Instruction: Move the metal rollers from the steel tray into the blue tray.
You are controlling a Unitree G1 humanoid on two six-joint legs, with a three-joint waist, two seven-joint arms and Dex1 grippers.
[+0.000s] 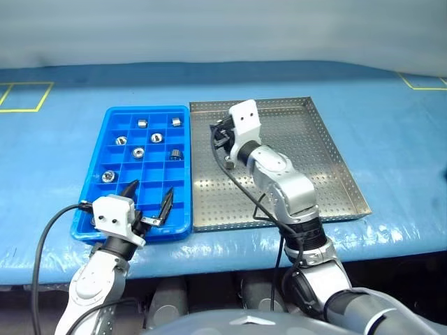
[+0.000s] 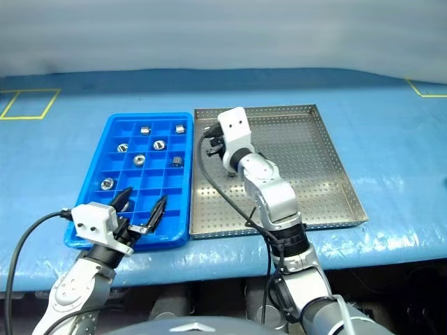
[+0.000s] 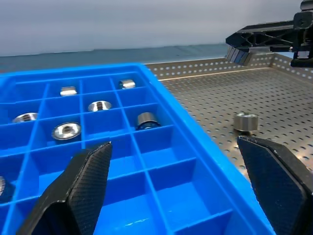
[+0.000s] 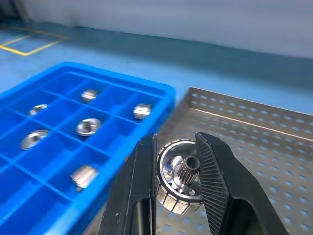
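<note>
The blue tray's section [image 1: 154, 172] beyond the robot's left gripper is empty and the metal roller [image 4: 180, 172] stands with its middle up, so the right gripper keeps carrying the roller until it sits inside.
The steel tray [image 1: 321, 160] lies right of the blue tray [image 1: 98, 192]. My right gripper [image 1: 220, 136] hovers over the steel tray's left side, near the blue tray's edge, shut on a metal roller [image 4: 180, 182] that sits between its fingers [image 4: 142, 186]. Another roller [image 1: 228, 165] lies loose on the perforated floor just below that gripper, seen also as the roller [image 3: 245, 121] in the left wrist view. Several rollers [image 1: 156, 137] sit in the blue tray's far compartments. My left gripper [image 1: 149, 202] stands open over the blue tray's near end, holding nothing.
Both trays rest on a blue-covered table [image 1: 391, 125] with yellow tape marks at the far left [image 1: 28, 98] and far right corners. Some near compartments of the blue tray [image 3: 161, 196] hold rollers, partly hidden by my left gripper. Black cables run along both arms.
</note>
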